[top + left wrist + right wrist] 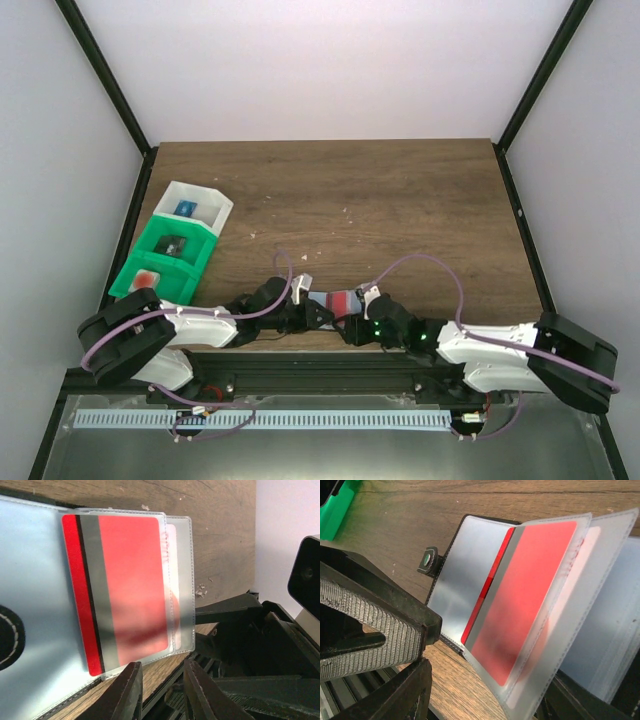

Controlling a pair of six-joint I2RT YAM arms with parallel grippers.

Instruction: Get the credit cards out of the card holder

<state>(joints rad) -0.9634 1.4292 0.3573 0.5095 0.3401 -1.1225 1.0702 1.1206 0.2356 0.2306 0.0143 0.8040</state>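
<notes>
My left gripper needs to reach for the red card's striped edge (80,592) because it sticks out of its sleeve, then grab that edge (94,664) and pull while my right gripper stays open at the sleeves.
The card holder (322,299) lies open near the table's front edge, between my two grippers. Its grey-blue inner panel (35,580) and clear plastic sleeves show in both wrist views. A red card (130,585) with a dark stripe sits inside the front sleeve and also shows in the right wrist view (525,595). A paler shape shows behind it in another sleeve (172,580); I cannot make it out. My left gripper (162,692) is open and empty just below the sleeves' edge. My right gripper (485,700) is open, with the sleeves' lower corner (520,700) between its fingers.
Green bins (165,255) and a white bin (195,208) with small items stand at the table's left edge. The holder's snap tab (429,561) sticks up from its left edge. The left gripper's ridged pad (370,635) is close beside the right gripper.
</notes>
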